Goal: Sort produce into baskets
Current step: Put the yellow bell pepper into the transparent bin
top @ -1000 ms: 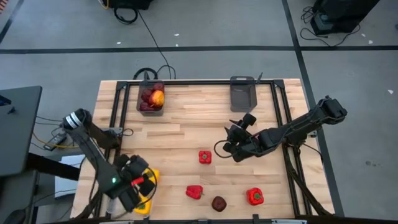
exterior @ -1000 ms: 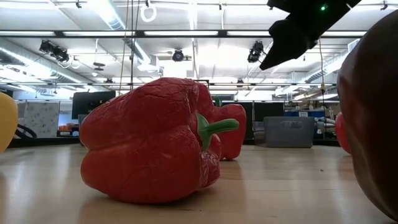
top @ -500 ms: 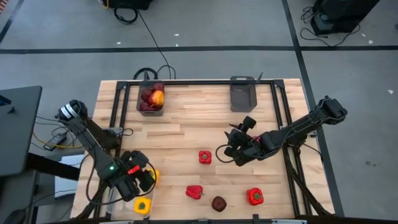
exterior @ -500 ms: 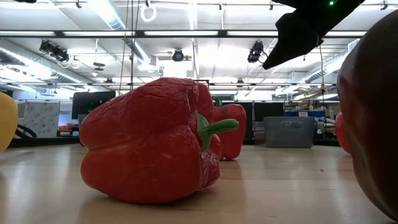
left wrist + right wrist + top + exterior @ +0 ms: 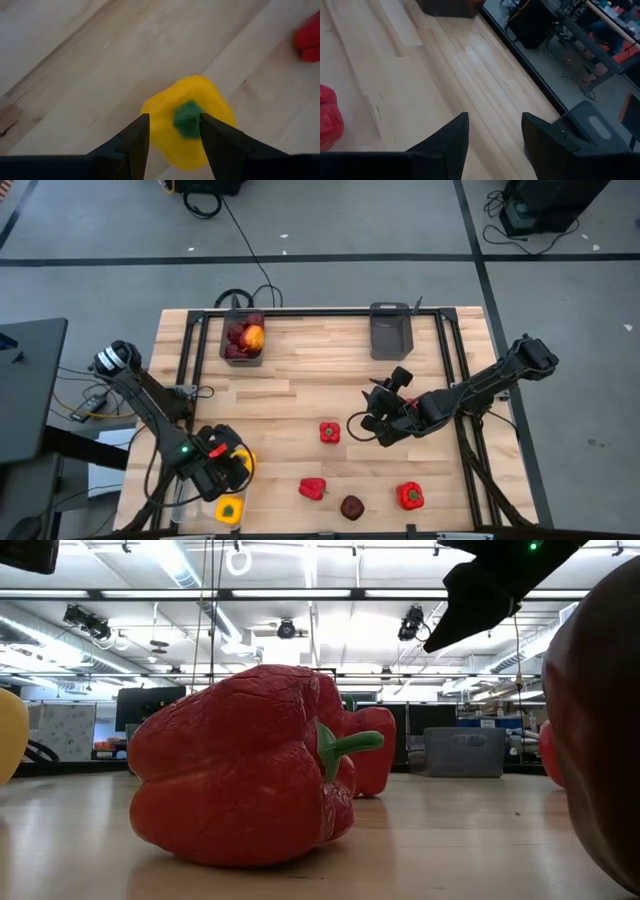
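Observation:
I should center my left gripper over the stem and pinch it before I lift the yellow pepper, because the yellow pepper's green stem (image 5: pixel 188 119) is off-center near one open finger.
My left gripper (image 5: pixel 226 468) is open near the table's near left corner, fingers pointing down. In the left wrist view a yellow pepper (image 5: pixel 187 125) with a green stem lies on the wood beyond the gap between the fingers, untouched. The high view shows two yellow peppers there, one (image 5: pixel 229 510) with its stem up and one (image 5: pixel 247 463) partly under the gripper. My right gripper (image 5: pixel 370 420) is open and empty above the table, right of a red pepper (image 5: pixel 329 432).
Two more red peppers (image 5: pixel 312 488) (image 5: pixel 409 496) and a maroon apple (image 5: pixel 351 506) lie near the front edge. A dark basket (image 5: pixel 243 338) with apples stands at the far left, an empty dark grey basket (image 5: pixel 390 330) at the far right. A clear basket stands at the near left, beside my left gripper, with a yellow pepper in it.
My left gripper has gone a little toward the table's far edge, uncovering the yellow pepper near the front edge, which has stayed in place. My right gripper has shifted slightly toward the red pepper.

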Controlling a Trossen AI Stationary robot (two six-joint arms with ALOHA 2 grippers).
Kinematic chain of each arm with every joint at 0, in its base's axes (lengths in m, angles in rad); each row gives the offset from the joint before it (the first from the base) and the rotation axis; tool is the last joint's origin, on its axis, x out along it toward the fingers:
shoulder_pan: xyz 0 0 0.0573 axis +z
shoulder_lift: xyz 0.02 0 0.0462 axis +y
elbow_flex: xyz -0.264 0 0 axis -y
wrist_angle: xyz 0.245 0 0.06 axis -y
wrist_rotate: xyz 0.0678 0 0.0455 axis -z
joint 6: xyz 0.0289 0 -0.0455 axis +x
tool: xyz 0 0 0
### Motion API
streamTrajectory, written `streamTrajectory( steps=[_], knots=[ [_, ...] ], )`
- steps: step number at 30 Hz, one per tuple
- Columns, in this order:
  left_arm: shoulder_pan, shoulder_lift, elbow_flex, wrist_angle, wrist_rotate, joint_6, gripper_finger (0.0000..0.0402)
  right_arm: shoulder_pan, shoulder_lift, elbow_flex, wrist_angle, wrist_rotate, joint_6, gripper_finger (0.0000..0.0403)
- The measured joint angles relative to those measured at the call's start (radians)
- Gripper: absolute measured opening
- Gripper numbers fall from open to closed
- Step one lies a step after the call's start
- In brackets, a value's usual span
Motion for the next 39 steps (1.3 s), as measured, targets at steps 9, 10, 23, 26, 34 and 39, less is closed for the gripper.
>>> streamTrajectory(
  steps=[9, 10, 23, 26, 34, 39],
  knots=[
    [0.018, 0.0, -0.006, 0.021, 0.001, 0.096, 0.0166, -0.008, 0.0, -0.028, -0.002, 0.008, -0.003, 0.0193],
    [0.018, 0.0, -0.006, 0.022, 0.002, 0.096, 0.0159, -0.01, 0.0, -0.032, -0.002, 0.005, -0.003, 0.0193],
    [0.019, 0.001, -0.004, 0.012, -0.021, 0.153, 0.0006, -0.023, 0.0, -0.04, 0.004, 0.009, -0.009, 0.0193],
    [0.019, -0.003, -0.001, 0.016, -0.015, 0.154, 0.0003, -0.023, 0.0, -0.04, 0.008, 0.012, -0.01, 0.0193],
    [0.019, -0.02, -0.001, 0.015, -0.028, 0.15, 0.0007, -0.024, 0.0, -0.04, 0.008, 0.016, -0.011, 0.0193],
    [0.024, -0.02, -0.001, -0.026, -0.112, 0.073, 0.0045, -0.024, 0.0, -0.04, 0.008, 0.016, -0.011, 0.0193]
  ],
)
